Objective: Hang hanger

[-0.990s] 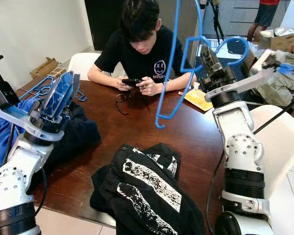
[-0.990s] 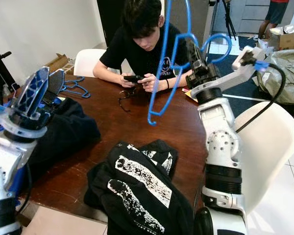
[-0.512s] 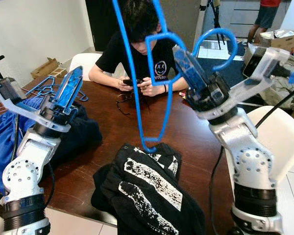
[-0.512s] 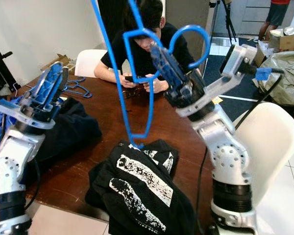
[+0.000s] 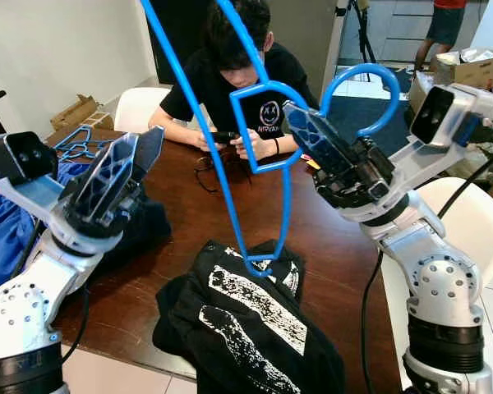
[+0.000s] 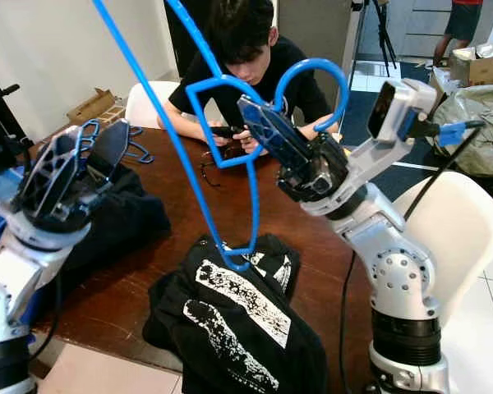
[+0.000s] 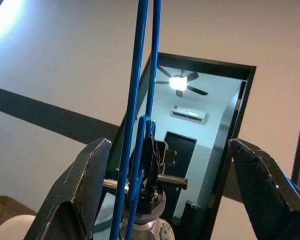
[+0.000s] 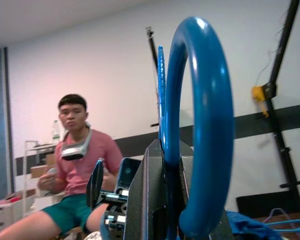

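Note:
My gripper is about to carry the blue hanger [image 5: 221,180], and the hanger will come away by itself because the black T-shirt lies loose under the hanger's lowest corner [image 5: 258,267].
My right gripper [image 5: 302,125] is shut on a blue plastic hanger [image 5: 199,123] just below its hook [image 5: 370,78], which rises over the fingers [image 8: 150,195]. The hanger hangs tilted over the brown table [image 5: 329,238]. Its lowest corner [image 5: 255,261] is at the far edge of a black T-shirt with white print [image 5: 246,320]; I cannot tell whether it touches. My left gripper [image 5: 130,162] is open above the table's left side, a short way left of the hanger. The hanger's bars [image 7: 142,100] run between its fingers [image 7: 85,190] at a distance.
A person in a black shirt [image 5: 230,78] sits across the table with a phone. Spare blue hangers [image 5: 76,146] and dark and blue clothes [image 5: 144,226] lie at the left. Glasses [image 5: 205,164] rest mid-table. A white chair [image 5: 468,238] stands at the right.
My right gripper has swung the hanger down and leftward, bringing its low corner to the black T-shirt. My left gripper has turned toward the hanger.

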{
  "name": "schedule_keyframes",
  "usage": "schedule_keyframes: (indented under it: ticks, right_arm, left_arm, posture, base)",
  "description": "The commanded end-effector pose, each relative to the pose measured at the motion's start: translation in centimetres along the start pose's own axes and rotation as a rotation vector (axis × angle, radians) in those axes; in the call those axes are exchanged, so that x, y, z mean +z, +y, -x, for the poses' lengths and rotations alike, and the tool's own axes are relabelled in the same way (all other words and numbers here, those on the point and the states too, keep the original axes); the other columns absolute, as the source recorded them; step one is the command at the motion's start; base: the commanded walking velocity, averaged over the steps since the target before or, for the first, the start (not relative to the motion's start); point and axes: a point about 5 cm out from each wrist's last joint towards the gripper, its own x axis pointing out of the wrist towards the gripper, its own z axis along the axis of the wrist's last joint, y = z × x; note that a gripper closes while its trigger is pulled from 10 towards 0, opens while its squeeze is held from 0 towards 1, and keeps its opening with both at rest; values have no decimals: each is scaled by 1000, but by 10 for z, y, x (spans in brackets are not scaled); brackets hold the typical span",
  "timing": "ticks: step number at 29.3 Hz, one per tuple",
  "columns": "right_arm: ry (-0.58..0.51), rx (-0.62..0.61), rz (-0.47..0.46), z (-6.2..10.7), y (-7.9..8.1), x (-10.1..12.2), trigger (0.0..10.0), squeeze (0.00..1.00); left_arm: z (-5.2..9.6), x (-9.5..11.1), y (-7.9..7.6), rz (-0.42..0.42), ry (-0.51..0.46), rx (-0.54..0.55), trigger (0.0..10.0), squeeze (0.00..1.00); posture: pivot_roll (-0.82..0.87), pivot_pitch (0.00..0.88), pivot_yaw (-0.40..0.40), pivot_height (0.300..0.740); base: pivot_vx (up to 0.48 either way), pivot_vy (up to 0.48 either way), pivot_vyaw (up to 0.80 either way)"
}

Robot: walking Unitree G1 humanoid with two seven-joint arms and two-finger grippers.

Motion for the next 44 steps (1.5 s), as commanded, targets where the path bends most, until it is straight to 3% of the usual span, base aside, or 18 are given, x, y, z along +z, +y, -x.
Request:
schedule_keyframes:
  ticks: [1, 6, 18, 19, 31, 39, 40, 41, 42, 43, 44]
  right_arm:
    - [7, 34, -1, -3, 6, -1, 0, 0]
    - [37, 97, -28, -9, 15, -7, 0, 0]
    - [74, 153, -60, -10, 24, -14, 0, 0]
    - [84, 162, -62, -11, 26, -16, 0, 0]
    - [100, 159, -64, -14, 28, -22, 0, 0]
    - [174, 102, -38, -15, 25, -33, 0, 0]
    - [202, 85, -28, -14, 24, -37, 824, 0]
    - [202, 85, -28, -14, 24, -37, 824, 0]
    - [232, 67, -16, -13, 22, -40, 3922, 0]
    - [256, 54, -6, -12, 21, -43, 7843, 0]
    - [256, 54, -6, -12, 21, -43, 7843, 0]
  left_arm:
    - [0, 0, -2, -11, 34, -6, 10000, 0]
    - [2, 4, 2, -49, 45, 32, 10000, 0]
    - [0, 4, 2, -34, 49, 17, 10000, 0]
    - [-1, 2, -2, -8, 57, -25, 0, 0]
    - [-1, 2, -6, -4, 72, -56, 0, 0]
    - [-2, 2, -7, -7, 74, -63, 0, 0]
    - [-2, 3, -7, -9, 74, -63, 0, 0]
    - [-2, 3, -7, -9, 74, -63, 0, 0]
    - [-2, 3, -8, -11, 74, -62, 0, 0]
    - [-2, 4, -8, -14, 73, -61, 0, 0]
    - [-2, 4, -8, -14, 73, -61, 0, 0]
  posture:
    - [103, 0, 26, 740]
    - [100, 0, 25, 740]
    - [96, 0, 23, 740]
    - [94, 0, 24, 740]
    - [95, 0, 25, 740]
    - [92, 0, 23, 740]
    - [92, 0, 23, 740]
    - [92, 0, 23, 740]
    - [92, 0, 22, 740]
    - [92, 0, 21, 740]
    - [92, 0, 21, 740]
  base:
    - [0, 0, 0]
    - [0, 0, 0]
    - [0, 0, 0]
    - [0, 0, 0]
    - [0, 0, 0]
    - [0, 0, 0]
    - [0, 0, 0]
    - [0, 0, 0]
    - [0, 0, 0]
    - [0, 0, 0]
    - [0, 0, 0]
